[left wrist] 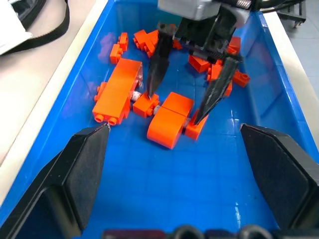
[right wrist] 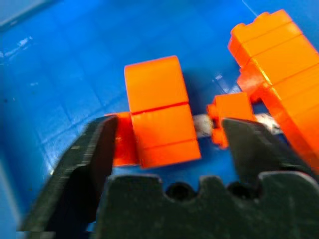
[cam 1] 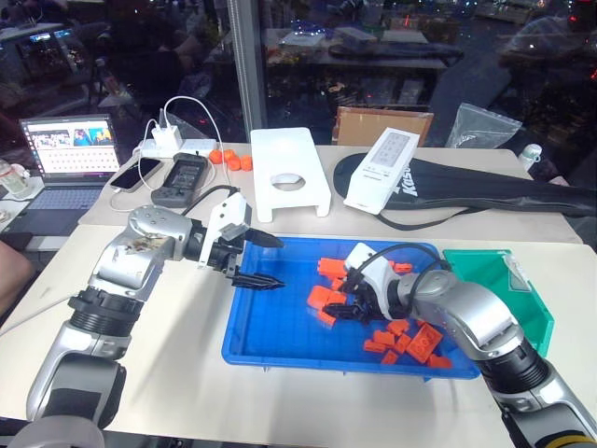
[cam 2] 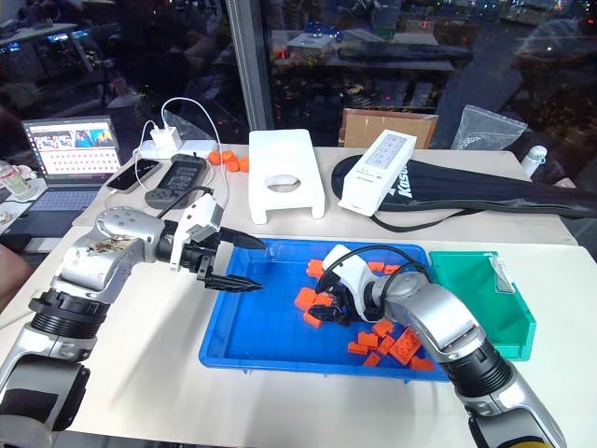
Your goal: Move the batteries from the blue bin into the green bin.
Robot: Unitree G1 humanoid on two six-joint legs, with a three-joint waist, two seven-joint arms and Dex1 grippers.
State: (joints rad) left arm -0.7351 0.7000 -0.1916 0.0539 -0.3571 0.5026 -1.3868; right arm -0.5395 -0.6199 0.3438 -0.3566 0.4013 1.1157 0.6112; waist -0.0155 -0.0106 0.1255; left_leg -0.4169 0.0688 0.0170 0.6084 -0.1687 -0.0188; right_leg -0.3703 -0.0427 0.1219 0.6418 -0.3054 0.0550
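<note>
The rounded orange block (right wrist: 162, 110) lies over most of the grey battery (right wrist: 202, 125), so next my right gripper moves that block onto the empty bottom of the blue bin before it takes the battery.
The blue bin (cam 1: 270, 327) lies in the middle of the table, with several orange blocks (cam 1: 401, 338) strewn in its right half. A slim grey battery (right wrist: 201, 125) peeks out between a rounded orange block (right wrist: 157, 112) and a small one, mostly hidden by them. My right gripper (cam 1: 338, 308) points down into the bin, fingers apart, straddling those blocks and the battery. My left gripper (cam 1: 280, 260) hovers open and empty above the bin's left end, aimed at the right gripper (left wrist: 172, 107). The green bin (cam 1: 536, 313) stands just right of the blue one.
Behind the blue bin are a white stool (cam 1: 289, 173), a white box on a black bag (cam 1: 382, 168), small orange caps (cam 1: 229, 159), a charger with cables and a black device (cam 1: 179, 179). A laptop (cam 1: 70, 149) sits at the far left.
</note>
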